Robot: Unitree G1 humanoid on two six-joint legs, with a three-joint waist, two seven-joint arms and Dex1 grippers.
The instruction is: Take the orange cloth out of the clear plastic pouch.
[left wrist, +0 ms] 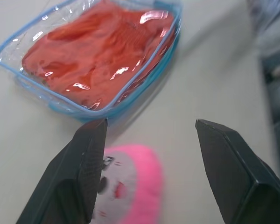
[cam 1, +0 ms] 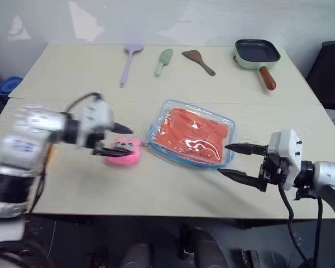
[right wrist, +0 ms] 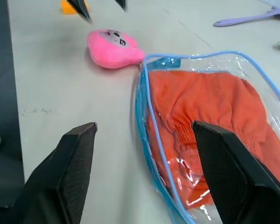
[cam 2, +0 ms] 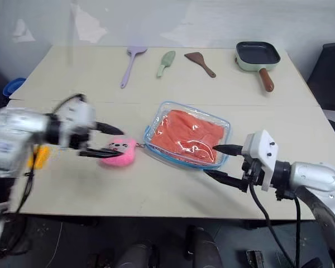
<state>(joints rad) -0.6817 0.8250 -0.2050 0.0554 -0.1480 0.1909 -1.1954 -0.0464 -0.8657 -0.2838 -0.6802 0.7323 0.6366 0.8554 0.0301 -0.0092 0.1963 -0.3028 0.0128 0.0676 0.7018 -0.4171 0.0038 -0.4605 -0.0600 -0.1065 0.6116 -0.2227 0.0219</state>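
The pouch's opening [cam 1: 185, 161] is lying almost closed, so the robot's left gripper should hold it open at the pouch's corner [cam 1: 151, 141] by the plush toy before the right gripper reaches in.
The clear plastic pouch [cam 1: 164, 111] with light blue edging lies flat in the middle of the table, and the orange cloth [cam 1: 192, 133] is folded inside it. My left gripper [cam 1: 123, 140] is open, hovering over a pink plush toy [cam 1: 132, 158] just left of the pouch. In the left wrist view its fingers [left wrist: 86, 154] frame the plush and the pouch [left wrist: 84, 113] beyond. My right gripper [cam 1: 223, 159] is open at the pouch's near right corner, one finger beside the edge. The right wrist view shows the cloth [right wrist: 210, 112] through the plastic.
Along the far side of the table lie a purple spatula [cam 1: 130, 60], a green scoop [cam 1: 163, 60], a brown spatula [cam 1: 199, 60] and a small green pan [cam 1: 257, 53]. A small orange-yellow block [cam 2: 39, 157] sits at the left behind my left arm. A dark chair [cam 1: 332, 72] stands to the right.
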